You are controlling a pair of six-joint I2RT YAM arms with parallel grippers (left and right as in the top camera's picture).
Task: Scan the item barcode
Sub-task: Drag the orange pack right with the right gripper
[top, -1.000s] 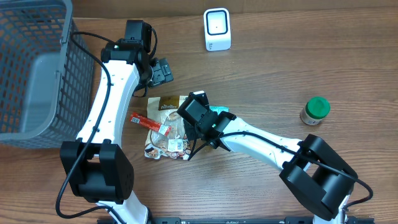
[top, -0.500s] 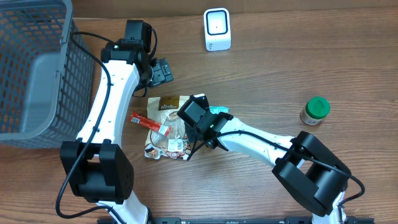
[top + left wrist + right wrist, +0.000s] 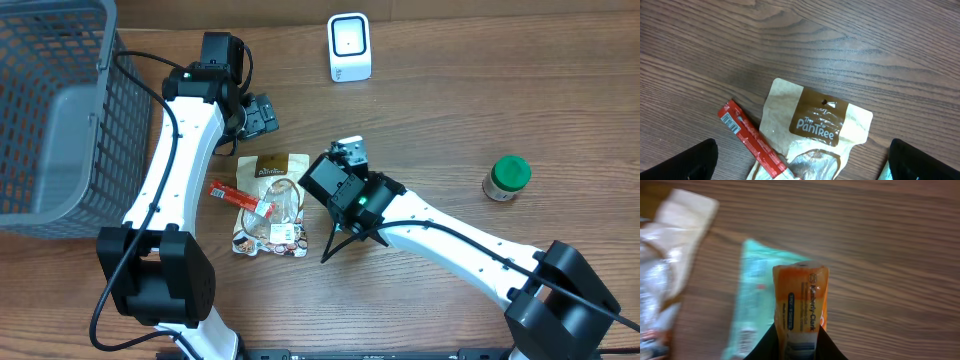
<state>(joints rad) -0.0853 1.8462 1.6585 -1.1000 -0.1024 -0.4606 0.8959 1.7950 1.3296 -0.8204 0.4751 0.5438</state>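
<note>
The orange packet (image 3: 802, 297) is pinched end-up in my right gripper above the teal packet, so I should put it down on the clear wood (image 3: 430, 188) to the right and take hold of its side edge before scanning.
My right gripper (image 3: 799, 336) is shut on a narrow orange and white packet (image 3: 800, 295) printed "Kimberly-Clark", holding it end-up off the table. In the overhead view that gripper (image 3: 349, 157) hovers right of the tan PanTree pouch (image 3: 270, 200). A white barcode scanner (image 3: 349, 47) stands at the back of the table. My left gripper (image 3: 802, 165) is open above the pouch (image 3: 815, 125) and a red stick packet (image 3: 752, 140), touching neither. In the overhead view it (image 3: 262, 115) hangs just behind the pouch.
A teal packet (image 3: 760, 295) lies flat on the wood under the held packet. A grey plastic basket (image 3: 50, 110) fills the left side. A small jar with a green lid (image 3: 507, 179) stands at the right. The red stick packet (image 3: 240, 197) rests on the pouch's left edge.
My right gripper has closed on the orange packet and risen with it, shifting right and back from the pouch. The left arm has not moved.
</note>
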